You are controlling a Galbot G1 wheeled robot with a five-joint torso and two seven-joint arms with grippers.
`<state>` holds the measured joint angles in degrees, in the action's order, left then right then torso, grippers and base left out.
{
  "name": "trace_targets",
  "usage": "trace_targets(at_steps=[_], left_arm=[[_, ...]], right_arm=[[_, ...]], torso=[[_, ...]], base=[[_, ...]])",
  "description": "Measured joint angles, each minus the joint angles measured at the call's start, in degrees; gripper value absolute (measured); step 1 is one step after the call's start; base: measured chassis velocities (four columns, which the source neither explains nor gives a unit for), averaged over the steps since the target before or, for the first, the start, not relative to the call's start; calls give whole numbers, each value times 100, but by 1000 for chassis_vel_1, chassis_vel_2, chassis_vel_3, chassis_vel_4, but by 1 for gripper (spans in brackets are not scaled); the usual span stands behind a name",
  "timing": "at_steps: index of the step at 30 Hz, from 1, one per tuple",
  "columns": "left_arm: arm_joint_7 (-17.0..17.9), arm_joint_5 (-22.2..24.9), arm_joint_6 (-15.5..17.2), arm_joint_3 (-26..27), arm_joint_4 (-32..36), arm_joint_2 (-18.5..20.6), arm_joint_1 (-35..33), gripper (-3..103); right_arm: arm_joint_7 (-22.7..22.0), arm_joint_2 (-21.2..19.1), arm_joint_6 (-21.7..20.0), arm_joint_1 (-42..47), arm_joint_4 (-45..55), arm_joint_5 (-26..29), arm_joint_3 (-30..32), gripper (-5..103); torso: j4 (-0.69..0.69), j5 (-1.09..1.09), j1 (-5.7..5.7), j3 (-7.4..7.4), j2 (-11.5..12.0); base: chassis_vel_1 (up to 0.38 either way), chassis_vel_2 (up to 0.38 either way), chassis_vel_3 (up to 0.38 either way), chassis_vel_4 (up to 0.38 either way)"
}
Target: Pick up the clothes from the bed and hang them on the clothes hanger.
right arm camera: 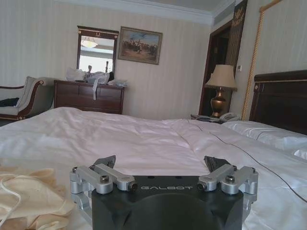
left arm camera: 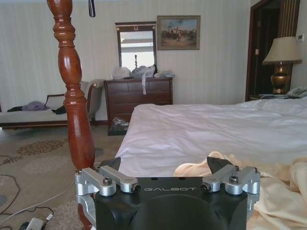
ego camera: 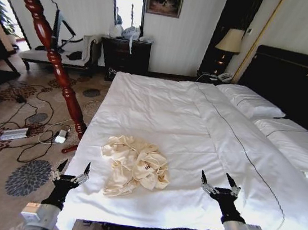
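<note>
The black clothes hanger (ego camera: 64, 26) is hanging by its thin hook from the coat stand's peg. The hanger should come off together with its hook when I lift it.
The clothes (ego camera: 135, 165), a crumpled cream garment with a small dark mark, lie on the white bed (ego camera: 160, 110) near its foot edge. My left gripper (ego camera: 74, 167) hovers open at the bed's near left corner, a short way left of the garment and apart from it. Over the bed's near edge my right gripper (ego camera: 220, 180) is open, to the right of the garment. The left wrist view shows the cream cloth (left arm camera: 283, 191) just beyond the open gripper (left arm camera: 165, 165). In the right wrist view the cloth (right arm camera: 29, 196) lies off to one side of the open gripper (right arm camera: 160, 163). The clothes hanger hangs from a peg of the coat stand.
A tall red-brown turned wooden coat stand (ego camera: 49, 44) rises beside the bed's left edge, close to my left arm. Cables and a power strip (ego camera: 14, 133) lie on the patterned carpet. A dark dresser (ego camera: 125, 54), chaise (ego camera: 54, 53), lamp (ego camera: 230, 41) and black headboard (ego camera: 300, 83) stand beyond.
</note>
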<state>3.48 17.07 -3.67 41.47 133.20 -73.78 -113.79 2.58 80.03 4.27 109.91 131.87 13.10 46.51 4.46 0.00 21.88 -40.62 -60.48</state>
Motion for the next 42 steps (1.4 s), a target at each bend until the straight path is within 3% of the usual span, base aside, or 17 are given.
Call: trace_targets(at_steps=[16, 30, 34, 37, 39, 40, 42], left_arm=[[109, -76, 93, -66, 26, 44, 96, 100], [210, 76, 416, -312, -105, 251, 258, 100], [357, 465, 686, -332, -20, 414, 350, 100], [888, 1382, 1334, -28, 739, 779, 592, 100], [1086, 1634, 1491, 75, 884, 916, 707, 100], [1370, 1985, 1744, 251, 977, 1170, 944, 100], [1760, 2616, 2202, 745, 1031, 1900, 1418, 100]], right_arm=[[-140, 107, -2, 49, -19, -21, -136, 100], [-207, 205, -17, 78, -20, -157, -208, 100], [-211, 221, -21, 118, -25, -218, -227, 100], [-226, 168, -26, 104, -80, -217, -237, 100], [-231, 130, -36, 79, -98, -212, -265, 100], [-242, 91, -56, 57, -122, -210, -312, 100], [-254, 73, -85, 46, -144, -215, -412, 100]], torso=[[0, 0, 0, 0, 1], [0, 0, 0, 0, 0], [-1, -2, 0, 0, 1], [0, 0, 1, 0, 0], [0, 3, 0, 0, 0], [-4, 1, 0, 0, 0], [4, -3, 1, 0, 0]], base=[[0, 0, 0, 0], [0, 0, 0, 0], [0, 0, 0, 0], [0, 0, 0, 0], [0, 0, 0, 0], [0, 0, 0, 0], [0, 0, 0, 0]])
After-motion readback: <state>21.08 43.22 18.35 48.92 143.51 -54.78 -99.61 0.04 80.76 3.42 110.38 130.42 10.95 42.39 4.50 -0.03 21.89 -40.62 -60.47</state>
